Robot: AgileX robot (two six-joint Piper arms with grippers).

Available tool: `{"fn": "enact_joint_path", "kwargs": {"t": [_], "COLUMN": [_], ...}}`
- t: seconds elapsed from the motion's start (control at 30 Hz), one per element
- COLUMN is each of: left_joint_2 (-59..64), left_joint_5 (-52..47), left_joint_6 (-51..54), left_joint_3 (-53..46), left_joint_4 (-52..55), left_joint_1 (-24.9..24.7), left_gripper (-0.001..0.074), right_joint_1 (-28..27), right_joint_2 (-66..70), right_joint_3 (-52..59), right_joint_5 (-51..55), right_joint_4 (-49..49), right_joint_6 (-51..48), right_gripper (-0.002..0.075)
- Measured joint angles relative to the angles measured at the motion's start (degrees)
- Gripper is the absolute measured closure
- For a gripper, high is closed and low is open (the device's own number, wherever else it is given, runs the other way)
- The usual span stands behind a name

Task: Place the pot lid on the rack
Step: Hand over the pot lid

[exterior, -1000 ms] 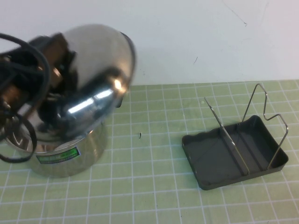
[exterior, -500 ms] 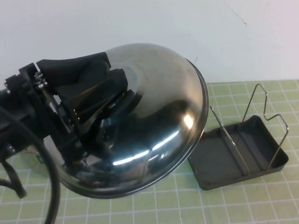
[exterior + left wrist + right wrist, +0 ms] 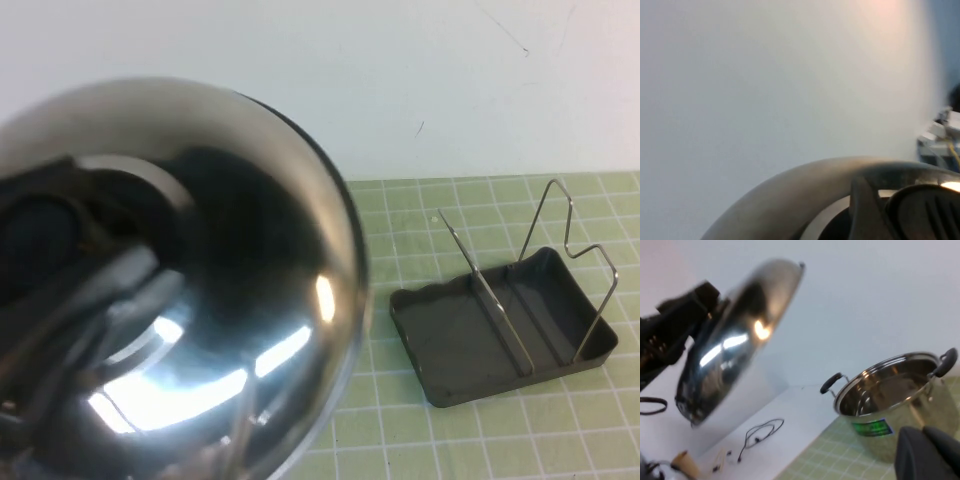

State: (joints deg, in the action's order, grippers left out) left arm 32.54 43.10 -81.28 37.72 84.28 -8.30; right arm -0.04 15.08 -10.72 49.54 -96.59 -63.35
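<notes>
The pot lid [image 3: 255,235] is high in my left gripper and far from the rack, so next I bring it down toward the rack [image 3: 503,325] for my right gripper to take.
The pot lid [image 3: 190,290] is a shiny steel dome held high in the air, close to the high camera, filling that view's left half. The right wrist view shows it tilted on edge [image 3: 735,335] with my left gripper [image 3: 702,302] behind it, shut on its knob side; the knob itself is hidden. The lid's rim also shows in the left wrist view [image 3: 790,200]. The rack [image 3: 450,340], a dark grey tray with two wire dividers [image 3: 560,240], stands empty on the right of the mat. My right gripper [image 3: 927,452] is shut and empty, well away from the pot and out of the high view.
The open steel pot [image 3: 900,405] with black handles and a green label stands on the green gridded mat [image 3: 420,210]; the lid hides it in the high view. A thin cable [image 3: 760,432] lies on the white surface beyond the mat.
The lid has been lifted off the pot, swung up and towards the high camera. It now covers the pot there. The rack has not moved.
</notes>
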Motion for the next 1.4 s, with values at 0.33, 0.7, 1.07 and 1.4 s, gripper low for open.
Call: {"fn": "enact_joint_path", "kwargs": {"t": [0.33, 0.7, 1.07, 1.4], "left_joint_2": [-4.8, 0.8, 16.4, 26.7], "left_joint_5": [-7.0, 6.5, 22.5, 22.7], "left_joint_6": [-1.5, 7.6, 14.1, 23.0], "left_joint_3": [-10.1, -12.9, -12.9, -12.9], "left_joint_4": [-13.9, -24.9, -28.4, -33.1], "left_joint_1": [0.0, 0.0, 0.0, 0.0], "left_gripper": [0.0419, 0.042, 0.042, 0.042], "right_joint_1": [0.2, 1.5, 1.5, 2.8], "right_joint_2": [10.3, 17.9, 29.3, 37.2], "right_joint_3": [-7.3, -13.6, -19.0, -19.8], "right_joint_5": [9.6, 13.9, 18.6, 18.6], "right_joint_4": [0.1, 0.2, 0.2, 0.2], "right_joint_6": [-3.3, 0.7, 3.4, 3.6], "right_gripper": [0.0398, 0.0244, 0.0243, 0.0243]}}
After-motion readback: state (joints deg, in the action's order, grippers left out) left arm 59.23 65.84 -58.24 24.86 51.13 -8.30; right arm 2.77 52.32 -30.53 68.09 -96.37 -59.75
